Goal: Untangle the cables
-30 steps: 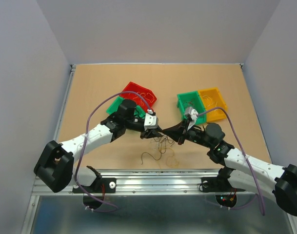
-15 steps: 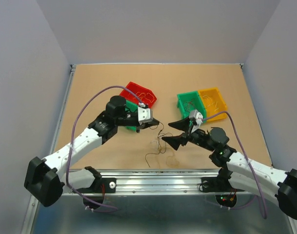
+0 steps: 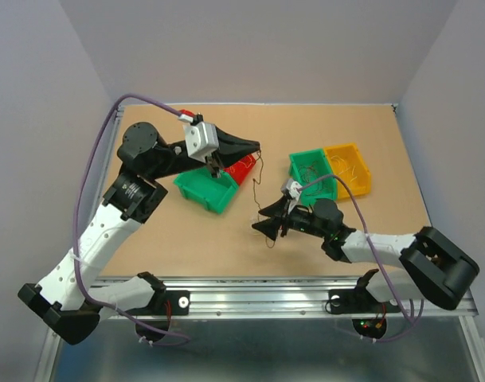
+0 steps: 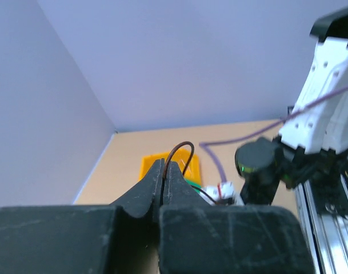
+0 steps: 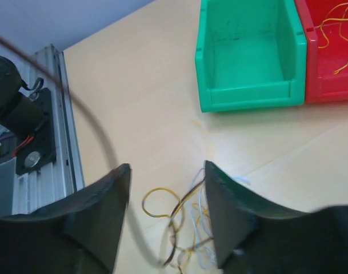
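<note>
The brown cable hangs down into the tangle (image 5: 185, 228). My left gripper should swing back past the red bin (image 3: 240, 169) to get the cable clear before lowering it into the green bin.
A small tangle of thin cables (image 5: 182, 228), yellow, whitish and dark, lies on the table between the fingers of my right gripper (image 5: 167, 168). That gripper is open and hangs low over the tangle, hiding most of it in the top view (image 3: 266, 220). A dark brown cable (image 3: 253, 187) rises from the tangle to my left gripper (image 3: 256, 146), which is raised above the red bin (image 3: 244, 169). In the left wrist view the left gripper (image 4: 164, 165) is shut on this brown cable (image 4: 183, 148), which loops out past its tips. The same cable crosses the right wrist view (image 5: 88, 117) as a blurred dark arc.
A green bin (image 3: 204, 191) sits left of centre, partly under the left arm, with the red bin behind it holding yellow wires. Another green bin (image 3: 311, 173) and a yellow bin (image 3: 347, 169) stand at the right. The metal rail (image 3: 250, 288) runs along the near edge.
My left arm has risen and swung back toward the red bin, drawing the dark cable up out of the tangle. My right gripper let go, opened and sank over the tangle.
</note>
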Motion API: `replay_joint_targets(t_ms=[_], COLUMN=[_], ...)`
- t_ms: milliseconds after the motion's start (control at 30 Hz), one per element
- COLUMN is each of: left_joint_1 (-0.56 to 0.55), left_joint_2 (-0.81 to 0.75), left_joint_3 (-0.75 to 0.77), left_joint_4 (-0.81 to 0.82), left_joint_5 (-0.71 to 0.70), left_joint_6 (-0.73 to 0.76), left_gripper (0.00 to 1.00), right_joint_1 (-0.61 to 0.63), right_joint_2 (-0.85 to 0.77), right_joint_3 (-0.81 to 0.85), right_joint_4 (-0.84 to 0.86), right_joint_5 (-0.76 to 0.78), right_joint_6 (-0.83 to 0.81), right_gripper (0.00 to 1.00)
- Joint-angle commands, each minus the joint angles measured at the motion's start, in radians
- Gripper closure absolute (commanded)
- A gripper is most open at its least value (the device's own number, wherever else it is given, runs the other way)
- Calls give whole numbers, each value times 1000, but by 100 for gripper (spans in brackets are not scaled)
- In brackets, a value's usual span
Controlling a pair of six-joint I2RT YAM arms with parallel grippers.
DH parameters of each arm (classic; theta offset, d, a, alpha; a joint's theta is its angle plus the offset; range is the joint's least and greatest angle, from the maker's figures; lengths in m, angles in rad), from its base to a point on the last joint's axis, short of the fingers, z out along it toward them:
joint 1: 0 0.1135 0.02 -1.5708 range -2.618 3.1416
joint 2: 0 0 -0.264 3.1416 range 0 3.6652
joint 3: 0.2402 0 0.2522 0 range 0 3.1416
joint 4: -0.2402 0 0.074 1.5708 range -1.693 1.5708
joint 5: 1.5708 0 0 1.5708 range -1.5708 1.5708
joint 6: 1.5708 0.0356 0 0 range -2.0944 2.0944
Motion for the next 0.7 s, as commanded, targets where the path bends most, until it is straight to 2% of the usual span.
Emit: replay_joint_targets(t_ms=[0,33,67,200,300,400,467,533,567,600,667], left_joint_1=[-1,-1,-1,-2,-1,-1,-1,-1,-1,-1,-1], left_joint_2=[39,48,67,87,97,168,199,225,226,222,208], left_joint_3=[149,213,280,396,488,678,787,797,780,730,651], left_joint_4=[28,26,16,18,48,-30,-57,-73,-77,-75,-55], left_joint_5=[-46,-59,-107,-258,-474,-612,-629,-620,-622,-629,-646], left_joint_6=[-120,-138,-143,-133,-79,-30,-21,-22,-24,-16,-1], left_gripper=[100,100,100,100,100,100,100,100,100,100,100], right_joint_1=[6,6,6,6,6,6,6,6,6,6,6], right_joint_2=[121,137,157,152,118,94,85,78,69,62,45], right_joint_3=[132,141,151,145,122,111,109,108,102,97,86], right_joint_4=[105,105,105,104,93,66,59,56,56,56,56], right_joint_5=[-31,-37,-39,-43,-36,-36,-30,-26,-17,-4,13], right_joint_6=[-3,-2,-2,-6,-19,-32,-37,-37,-37,-37,-37], right_gripper=[45,58,61,61,59,56,56,55,45,42,41])
